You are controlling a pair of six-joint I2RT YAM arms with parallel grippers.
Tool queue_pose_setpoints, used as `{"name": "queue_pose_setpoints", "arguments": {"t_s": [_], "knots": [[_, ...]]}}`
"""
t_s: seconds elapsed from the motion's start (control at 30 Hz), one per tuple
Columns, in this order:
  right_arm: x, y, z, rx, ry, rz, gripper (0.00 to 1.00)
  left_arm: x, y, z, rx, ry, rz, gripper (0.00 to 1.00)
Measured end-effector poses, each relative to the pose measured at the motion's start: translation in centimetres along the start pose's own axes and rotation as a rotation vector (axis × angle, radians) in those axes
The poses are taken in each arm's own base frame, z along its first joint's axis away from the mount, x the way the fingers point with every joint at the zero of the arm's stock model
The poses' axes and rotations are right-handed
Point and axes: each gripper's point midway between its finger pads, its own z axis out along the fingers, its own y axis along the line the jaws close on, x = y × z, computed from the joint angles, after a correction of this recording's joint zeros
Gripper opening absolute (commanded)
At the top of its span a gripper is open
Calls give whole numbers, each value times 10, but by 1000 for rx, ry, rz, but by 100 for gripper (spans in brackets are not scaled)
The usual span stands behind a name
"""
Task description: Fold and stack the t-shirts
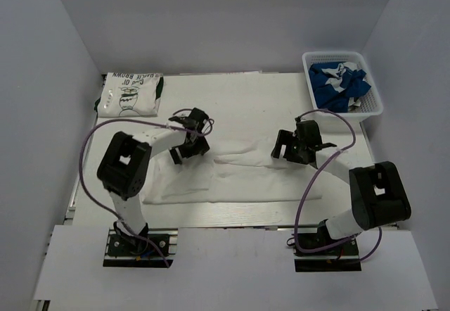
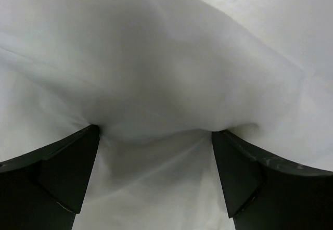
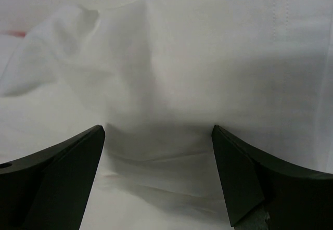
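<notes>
The white t-shirt (image 1: 242, 182) is lying crosswise in front of my arms, so next my right gripper pulls its end (image 1: 309, 184) toward me while my left gripper swings the other end away from me.
A white t-shirt (image 1: 239, 177) lies spread and wrinkled across the middle of the table. My left gripper (image 1: 191, 141) is down on its upper left part. In the left wrist view the gripper (image 2: 156, 131) is open, its jaws wide apart with a fold of white cloth (image 2: 156, 74) bulging between them. My right gripper (image 1: 295, 146) is down on the shirt's upper right part. It is also open (image 3: 158, 128) over wrinkled white cloth (image 3: 171, 74). A folded white shirt with green print (image 1: 130, 94) lies at the back left. Blue shirt cloth (image 1: 341, 79) fills the basket.
The white mesh basket (image 1: 374, 100) stands at the back right corner. Grey walls close in the table on the left, back and right. Purple cables loop from both arms over the table. A faint red patch (image 3: 13, 34) shows at the left edge of the right wrist view.
</notes>
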Motion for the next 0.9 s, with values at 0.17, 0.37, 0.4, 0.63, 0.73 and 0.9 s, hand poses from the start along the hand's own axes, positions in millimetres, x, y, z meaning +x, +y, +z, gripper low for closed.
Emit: {"name": "queue_pose_setpoints", "arguments": {"t_s": [0.17,0.37,0.4,0.63,0.73,0.9], "knots": [[40,22,-20,-88,65,-56,90,-62,-81,27,39,-51,56,100],[120,81,-56,-294,246,-197,90,-167,-239,51,365,-297,57,100],[134,89,-63,-323,289,-219,90,-176,-258,51,435,-330,51,100],[191,116,-95,-455,450,-361,90,-190,-338,44,832,-422,24,100],[199,122,-99,-482,457,-424,90,-183,-355,38,958,-415,34,100],[200,124,-102,-463,459,-509,90,-175,-365,28,1059,-404,65,100]]}}
